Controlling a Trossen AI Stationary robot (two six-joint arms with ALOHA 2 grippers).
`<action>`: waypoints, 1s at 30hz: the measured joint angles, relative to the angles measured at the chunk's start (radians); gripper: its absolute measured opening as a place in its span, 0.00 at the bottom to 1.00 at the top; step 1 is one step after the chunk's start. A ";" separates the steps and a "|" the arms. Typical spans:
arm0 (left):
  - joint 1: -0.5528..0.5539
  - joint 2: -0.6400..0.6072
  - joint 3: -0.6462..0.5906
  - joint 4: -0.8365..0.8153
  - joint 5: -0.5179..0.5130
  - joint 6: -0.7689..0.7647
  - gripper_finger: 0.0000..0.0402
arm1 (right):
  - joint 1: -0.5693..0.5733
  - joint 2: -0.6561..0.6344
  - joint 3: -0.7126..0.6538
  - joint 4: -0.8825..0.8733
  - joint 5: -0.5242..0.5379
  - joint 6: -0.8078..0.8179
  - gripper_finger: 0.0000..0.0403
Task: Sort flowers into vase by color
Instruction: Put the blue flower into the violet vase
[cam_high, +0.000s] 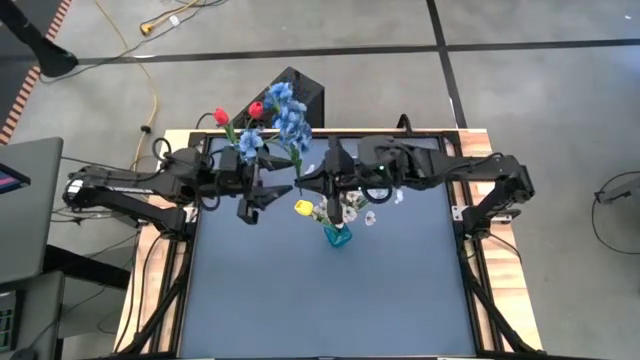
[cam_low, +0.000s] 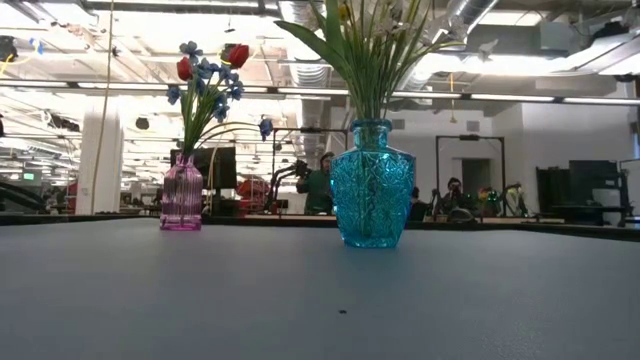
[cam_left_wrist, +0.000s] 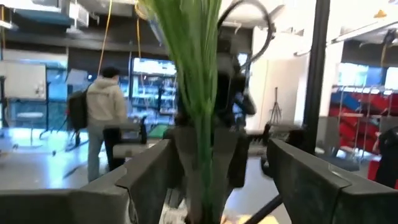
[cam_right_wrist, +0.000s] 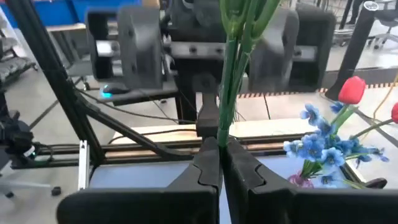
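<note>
The pink vase (cam_low: 182, 195) is on my left gripper's side, so next my right gripper passes the blue sprig's stems (cam_right_wrist: 229, 93) to my left gripper before the sprig goes in.
A pink vase (cam_low: 182, 195) stands near the table's far left and holds blue sprigs and red tulips (cam_high: 222, 117). A teal vase (cam_high: 337, 237) stands mid-table with a yellow tulip (cam_high: 303, 207) and white sprigs (cam_high: 352, 205). My right gripper (cam_high: 300, 185) hovers above the table between the vases, shut on a leafy blue sprig (cam_high: 290, 118). My left gripper (cam_high: 265, 195) faces it, open. Its fingers (cam_left_wrist: 149, 177) stand on either side of the same green stems (cam_left_wrist: 199, 93) without touching them. Both grippers are above the low view. My right gripper (cam_right_wrist: 219, 155) pinches the blue sprig's bundled green stems (cam_right_wrist: 225, 121) between its two fingers, below the leaves. The fingers come level from the table's right side and lie across the stems. The sprig stands upright above them, lifted clear of the table.
The dark table mat (cam_high: 330, 300) is bare toward the near edge. A black box (cam_high: 300, 88) sits just beyond the far edge. People and equipment stand in the room behind (cam_low: 320, 185).
</note>
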 joint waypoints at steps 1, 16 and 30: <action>0.000 0.002 0.000 -0.007 -0.003 -0.001 0.63 | 0.000 0.006 0.001 0.000 0.000 0.002 0.07; 0.002 0.005 -0.001 -0.086 -0.032 -0.069 0.57 | 0.002 0.059 0.000 -0.042 0.000 0.005 0.07; 0.001 0.005 -0.001 -0.111 -0.032 -0.053 0.02 | -0.001 0.055 0.000 -0.043 -0.002 0.002 0.21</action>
